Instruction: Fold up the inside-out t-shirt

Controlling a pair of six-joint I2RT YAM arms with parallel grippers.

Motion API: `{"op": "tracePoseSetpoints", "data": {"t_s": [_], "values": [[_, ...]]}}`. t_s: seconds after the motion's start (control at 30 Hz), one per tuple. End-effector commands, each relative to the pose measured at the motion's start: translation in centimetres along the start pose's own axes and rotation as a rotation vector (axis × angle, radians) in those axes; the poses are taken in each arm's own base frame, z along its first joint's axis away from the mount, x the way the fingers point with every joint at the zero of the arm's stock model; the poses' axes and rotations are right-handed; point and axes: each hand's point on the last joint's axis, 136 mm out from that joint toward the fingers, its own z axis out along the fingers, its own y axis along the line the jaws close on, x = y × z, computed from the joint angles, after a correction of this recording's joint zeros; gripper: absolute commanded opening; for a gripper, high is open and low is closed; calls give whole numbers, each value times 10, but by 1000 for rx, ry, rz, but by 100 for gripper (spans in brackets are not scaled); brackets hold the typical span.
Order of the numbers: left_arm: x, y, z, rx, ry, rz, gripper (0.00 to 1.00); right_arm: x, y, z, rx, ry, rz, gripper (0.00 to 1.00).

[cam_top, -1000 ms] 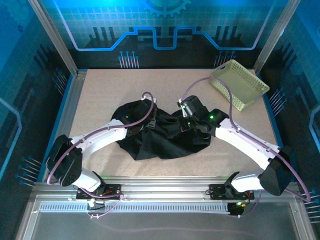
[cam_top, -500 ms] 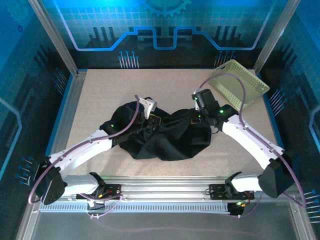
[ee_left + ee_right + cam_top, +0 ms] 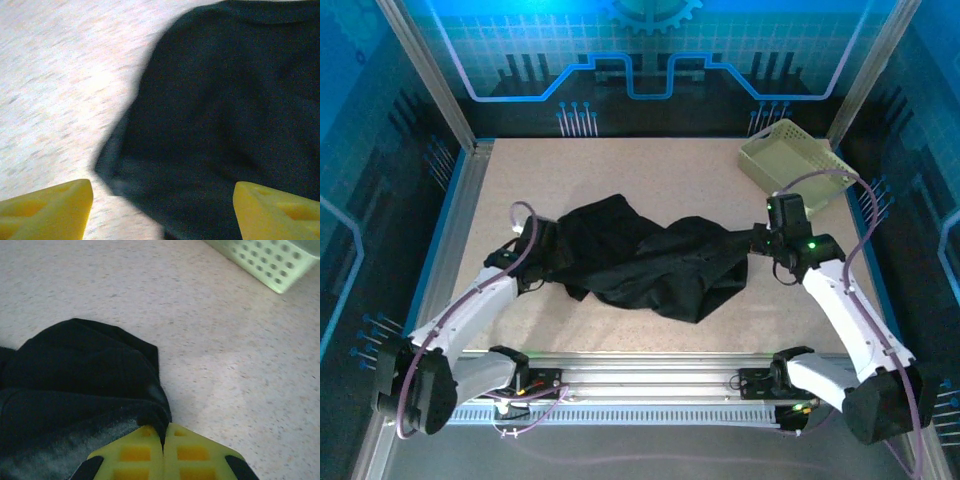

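I see loose folds [image 3: 665, 240] bunched along the middle of the black t-shirt, so the t-shirt [image 3: 650, 281] will spread out into a broad sheet when I lift it and lay it down.
The inside-out t-shirt [image 3: 650, 265] is a black, crumpled garment drawn out sideways across the middle of the table. My left gripper [image 3: 542, 256] is at its left end. In the left wrist view the yellow fingertips [image 3: 50, 210] stand far apart, so the left gripper [image 3: 162, 212] is open, and a corner of the t-shirt [image 3: 225, 100] lies flat on the table ahead of them. My right gripper [image 3: 758, 241] is at the shirt's right end. In the right wrist view the right gripper [image 3: 163, 434] is shut on a fold of the t-shirt [image 3: 75, 370].
A pale yellow-green lattice basket [image 3: 798, 163] stands at the back right corner, close behind my right arm, and its corner shows as the basket [image 3: 270, 260] in the right wrist view. Bare speckled table [image 3: 640, 170] lies behind the shirt; metal frame rails [image 3: 455, 230] border the sides.
Both arms swung outward, stretching the bunched shirt wider. The left gripper moved, open, from the shirt's middle to the left end. The right gripper stayed shut and pulled its end to the right.
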Motion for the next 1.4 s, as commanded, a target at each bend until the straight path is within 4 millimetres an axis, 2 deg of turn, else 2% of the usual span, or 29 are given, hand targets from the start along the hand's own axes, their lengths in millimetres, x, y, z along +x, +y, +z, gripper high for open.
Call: {"op": "tracePoseSetpoints", "data": {"t_s": [0.0, 0.07, 0.27, 0.4, 0.57, 0.67, 0.77, 0.87, 1.03, 1.13, 1.23, 1.37], "values": [[18, 33, 5, -116, 54, -106, 75, 2, -10, -2, -14, 1, 62, 0], [24, 35, 16, -126, 88, -106, 74, 2, -8, -1, -30, 2, 65, 0], [24, 17, 39, -50, 115, -71, 70, 0, -8, 0, -34, 1, 70, 0], [22, 22, 49, -93, 139, -74, 57, 1, -13, 0, -17, 5, 77, 0], [27, 27, 58, -119, 175, -82, 49, 0, -18, -2, -17, 0, 99, 0], [29, 26, 63, -111, 192, -86, 39, -2, -17, -2, -22, -2, 105, 0], [25, 20, 64, -71, 184, -94, 20, -5, -18, -5, -17, -7, 108, 0], [14, 6, 56, 14, 140, -92, 1, -12, -24, -12, 1, -24, 123, 0], [-22, -15, 22, 155, -7, -90, 0, -33, -36, -36, -2, -96, 183, 0], [-47, -27, -12, 248, -114, -100, 0, -47, -40, -56, -12, -144, 212, 0], [-70, -39, -61, 371, -220, -116, 0, -61, -42, -80, -24, -197, 224, 0], [-98, -43, -137, 504, -389, -126, 0, -78, -47, -125, -19, -292, 238, 0]]}}
